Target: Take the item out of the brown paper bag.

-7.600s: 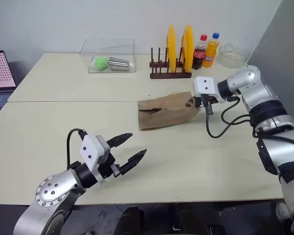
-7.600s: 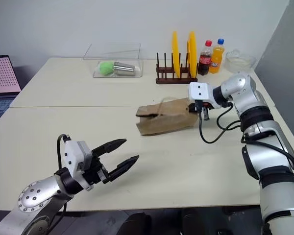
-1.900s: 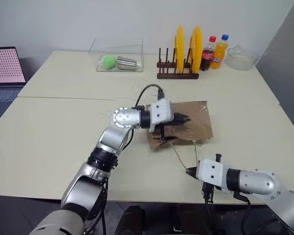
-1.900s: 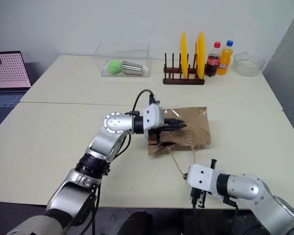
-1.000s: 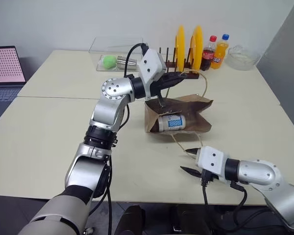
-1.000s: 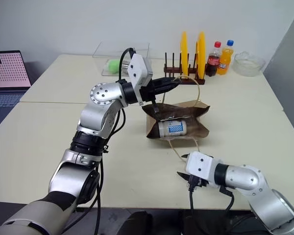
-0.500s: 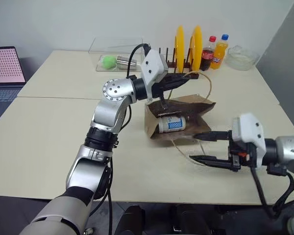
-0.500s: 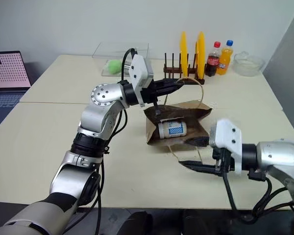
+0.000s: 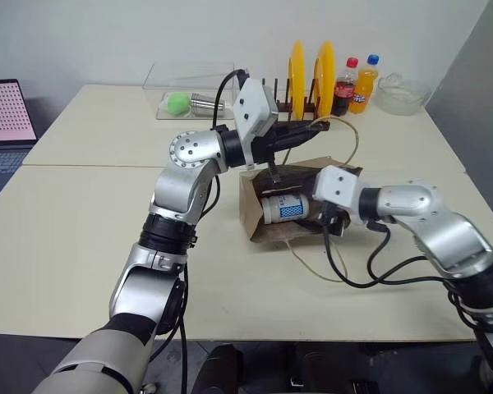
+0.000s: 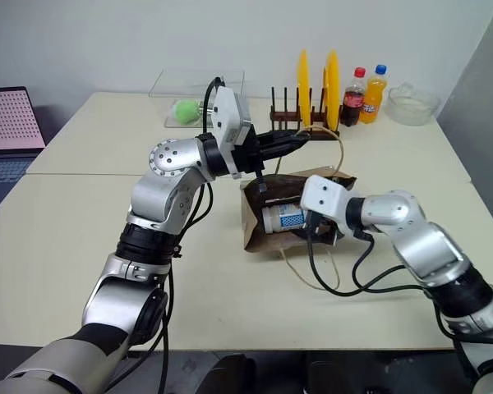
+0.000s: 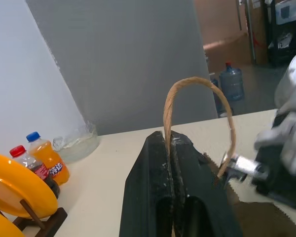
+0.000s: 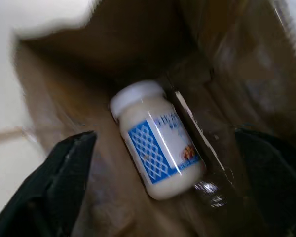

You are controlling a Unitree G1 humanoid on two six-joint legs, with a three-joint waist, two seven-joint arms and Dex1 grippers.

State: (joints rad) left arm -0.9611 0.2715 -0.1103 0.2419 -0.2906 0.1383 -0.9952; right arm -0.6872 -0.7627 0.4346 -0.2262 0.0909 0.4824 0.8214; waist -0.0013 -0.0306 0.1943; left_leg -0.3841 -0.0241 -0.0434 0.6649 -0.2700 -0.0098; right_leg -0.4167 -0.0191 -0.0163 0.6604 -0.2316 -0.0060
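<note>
The item (image 12: 155, 136) lies lengthwise between my open fingers. My right gripper keeps moving into the bag until the fingers reach the item's label (image 12: 164, 147), then close.
The brown paper bag (image 9: 251, 205) lies on its side on the table with its mouth held open. My left gripper (image 9: 315, 125) is shut on the bag's upper cord handle (image 11: 197, 85) and holds it lifted above the bag. Inside lies the item (image 9: 283, 208), a small white container with a blue-and-white label. My right gripper (image 12: 165, 134) has reached into the bag's mouth. It is open, with one finger on each side of the item (image 12: 155, 140), and it is not closed on it.
The bag's second handle (image 9: 312, 264) trails loose on the table in front. At the back stand a plate rack with yellow plates (image 9: 304, 82), a cola bottle (image 9: 342, 80), an orange bottle (image 9: 360, 78), a glass bowl (image 9: 403, 92) and a clear box (image 9: 189, 97). A laptop (image 9: 4, 115) sits far left.
My right gripper has moved forward from the table in front of the bag into its mouth and now straddles the item. The left gripper keeps holding the handle up.
</note>
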